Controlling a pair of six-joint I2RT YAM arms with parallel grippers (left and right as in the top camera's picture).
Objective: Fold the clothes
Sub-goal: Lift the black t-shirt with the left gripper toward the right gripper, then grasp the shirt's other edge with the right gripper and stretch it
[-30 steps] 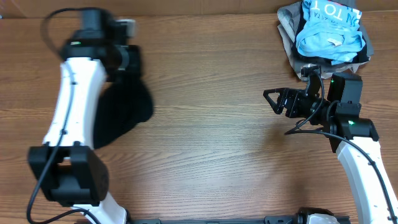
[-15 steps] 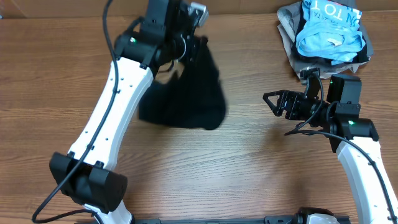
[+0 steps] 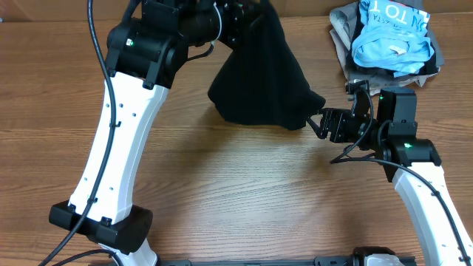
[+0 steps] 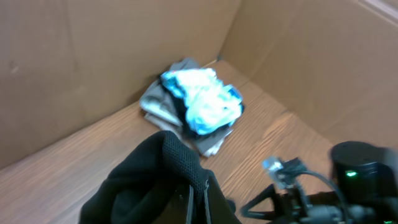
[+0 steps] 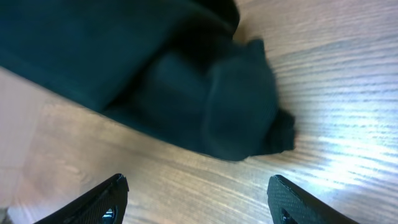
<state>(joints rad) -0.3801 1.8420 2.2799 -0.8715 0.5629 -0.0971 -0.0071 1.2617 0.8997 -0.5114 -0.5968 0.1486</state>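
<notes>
The black garment (image 3: 259, 83) is hanging bunched up from my left gripper. My right gripper should grab the trailing corner (image 3: 313, 104) before my left gripper moves back to spread the garment out.
A black garment (image 3: 264, 77) hangs from my left gripper (image 3: 247, 13), which is shut on its top edge at the back middle of the table; its lower edge trails on the wood. The cloth also shows in the left wrist view (image 4: 155, 180) and in the right wrist view (image 5: 186, 74). My right gripper (image 3: 325, 122) is open and empty, its fingertips right beside the garment's right corner. In the right wrist view its fingers (image 5: 196, 199) are spread wide over bare wood just short of the cloth.
A pile of folded clothes (image 3: 388, 37), light blue on top over grey and black, lies at the back right corner; it also shows in the left wrist view (image 4: 196, 102). Cardboard walls (image 4: 93, 56) stand behind the table.
My left arm has swung the black garment from the left side across to the back middle, up to the right gripper. The right gripper has shifted slightly left.
</notes>
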